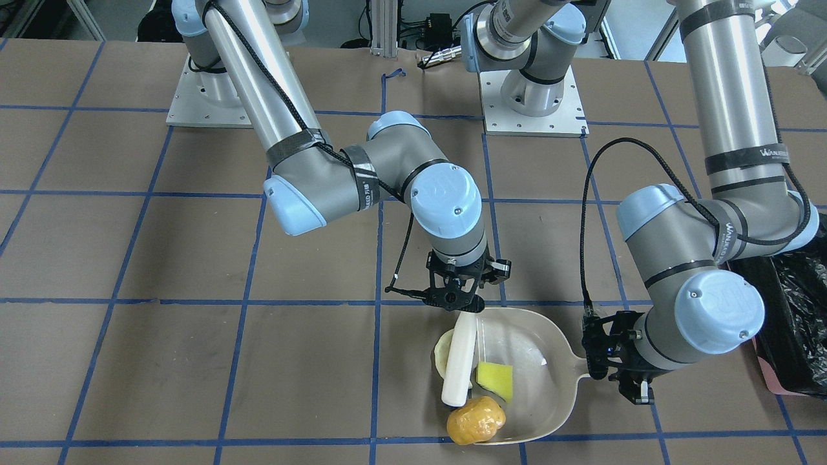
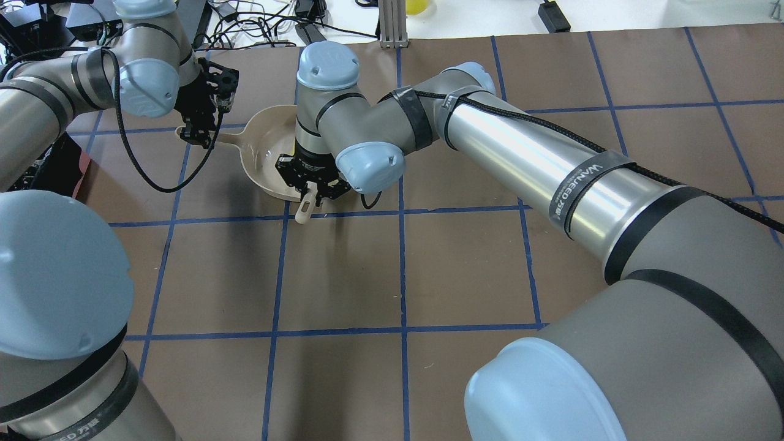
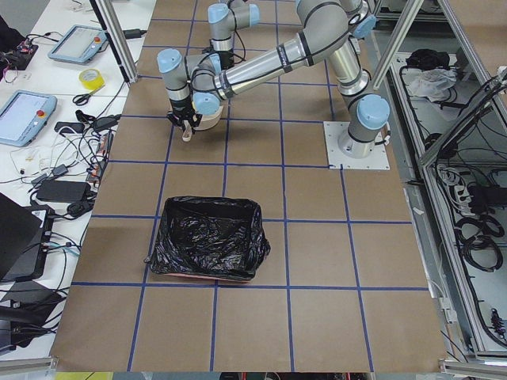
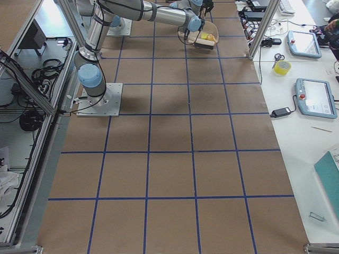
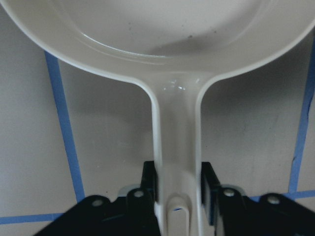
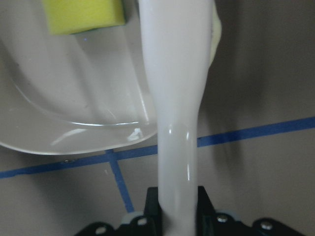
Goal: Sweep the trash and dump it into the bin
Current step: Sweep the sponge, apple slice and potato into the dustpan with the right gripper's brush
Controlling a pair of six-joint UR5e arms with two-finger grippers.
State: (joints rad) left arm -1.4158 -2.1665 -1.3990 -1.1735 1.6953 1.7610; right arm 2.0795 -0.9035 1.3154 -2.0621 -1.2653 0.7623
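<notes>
The pale crescent (image 1: 442,352) is outside the pan, behind the white brush, so my right gripper should move the brush back past the crescent (image 1: 417,376) and sweep from there.
A beige dustpan (image 1: 543,394) lies on the table. My left gripper (image 1: 602,373) is shut on its handle (image 5: 177,142). My right gripper (image 1: 460,309) is shut on a white brush (image 1: 457,361) that lies across the pan's open side. The flat yellow sponge wedge (image 1: 495,381) lies inside the pan and also shows in the right wrist view (image 6: 81,14). The amber lump (image 1: 476,420) sits at the pan's front lip, by the brush's tip. The pale crescent (image 1: 442,349) is half hidden behind the brush at the pan's edge. The pink bin (image 3: 210,247) with its black bag stands apart, on my left.
The bin's black bag (image 1: 798,303) shows at the right edge of the front view, close behind my left arm's elbow. Both arm bases (image 1: 533,106) stand at the table's robot side. Blue tape lines grid the brown table (image 2: 465,269).
</notes>
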